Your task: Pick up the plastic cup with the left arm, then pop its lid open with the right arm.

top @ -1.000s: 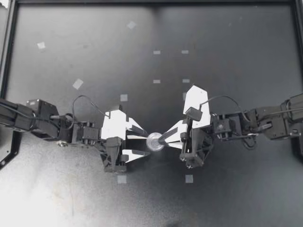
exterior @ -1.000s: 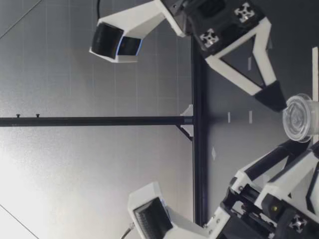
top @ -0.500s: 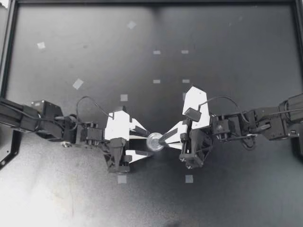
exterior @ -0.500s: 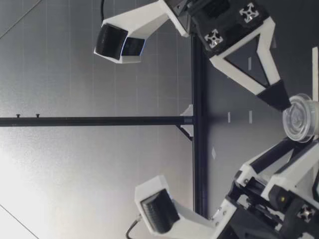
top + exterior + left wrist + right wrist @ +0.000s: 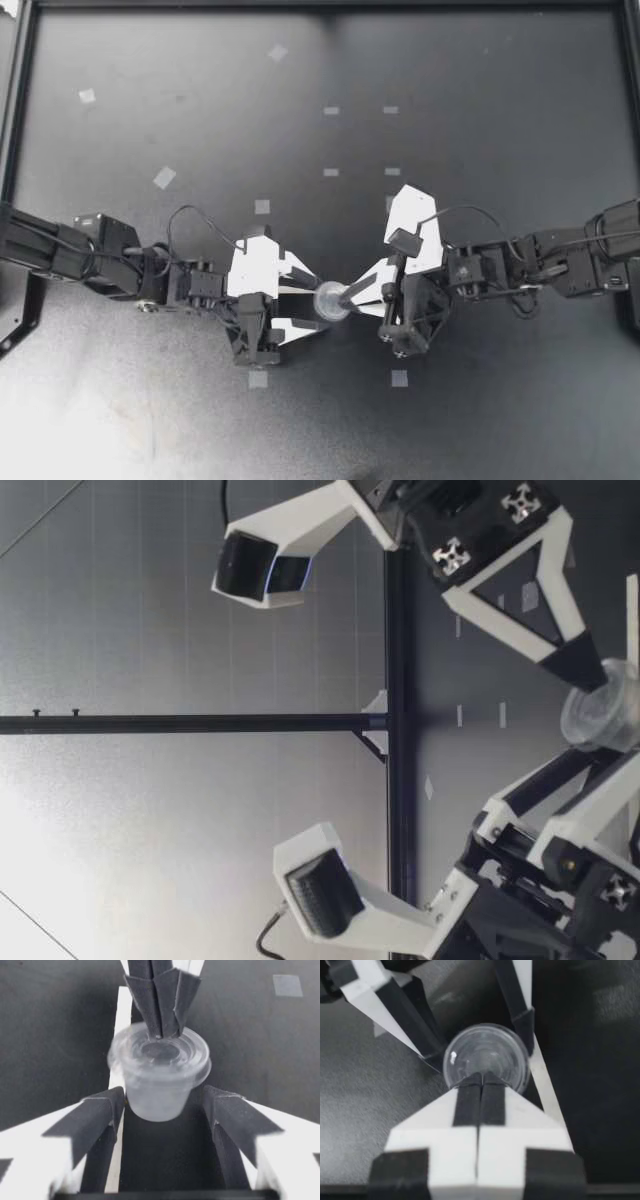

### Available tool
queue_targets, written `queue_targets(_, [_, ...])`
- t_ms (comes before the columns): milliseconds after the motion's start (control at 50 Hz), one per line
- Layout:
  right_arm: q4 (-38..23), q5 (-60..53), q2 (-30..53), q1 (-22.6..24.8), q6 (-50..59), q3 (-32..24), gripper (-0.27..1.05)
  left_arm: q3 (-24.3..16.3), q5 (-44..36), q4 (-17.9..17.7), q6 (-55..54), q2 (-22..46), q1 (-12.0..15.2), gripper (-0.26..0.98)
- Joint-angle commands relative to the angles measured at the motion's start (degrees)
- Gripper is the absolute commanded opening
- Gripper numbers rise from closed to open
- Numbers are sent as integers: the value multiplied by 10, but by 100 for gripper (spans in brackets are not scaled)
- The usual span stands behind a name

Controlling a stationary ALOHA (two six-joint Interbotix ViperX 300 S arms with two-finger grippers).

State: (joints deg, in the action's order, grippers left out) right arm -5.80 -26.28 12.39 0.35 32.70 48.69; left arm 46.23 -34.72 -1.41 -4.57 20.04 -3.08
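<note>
The lid's round rim (image 5: 202,1073) sticks out past the cup's sides, so the lid will come off in one piece when the robot's right gripper pops it.
A small clear lidded cup (image 5: 329,300) stands in mid-table between my two grippers. My right gripper (image 5: 346,296) is shut, its tips just at the cup's lid, as the right wrist view shows at the cup (image 5: 487,1052). My left gripper (image 5: 318,304) stands open, one finger on each side of the cup. In the left wrist view the cup (image 5: 157,1080) sits between the dark pads (image 5: 100,1110), with a gap on at least one side. In the low view the cup (image 5: 600,720) appears on the table.
Small tape squares dot the black table, such as a far-left one (image 5: 164,177) and two near ones (image 5: 258,379) (image 5: 399,378). A black frame rail (image 5: 14,120) borders the table's left side.
My left arm has slid right, bringing its open fingers around the cup. My right gripper has stayed shut at the cup, hardly moving.
</note>
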Motion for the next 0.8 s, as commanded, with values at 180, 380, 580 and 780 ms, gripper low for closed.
queue_targets(180, [0,-2,-11,3,15,5,-12,-10,-5,-1,0,-9,-1,62])
queue_targets(380, [-1,-2,-11,3,14,4,-12,-19,12,-1,0,-9,-1,62])
queue_targets(580, [0,-2,-11,3,13,4,-12,-34,47,-1,1,-6,-1,61])
queue_targets(780, [0,-4,-11,3,12,3,-12,-43,55,-1,-1,-3,-1,58])
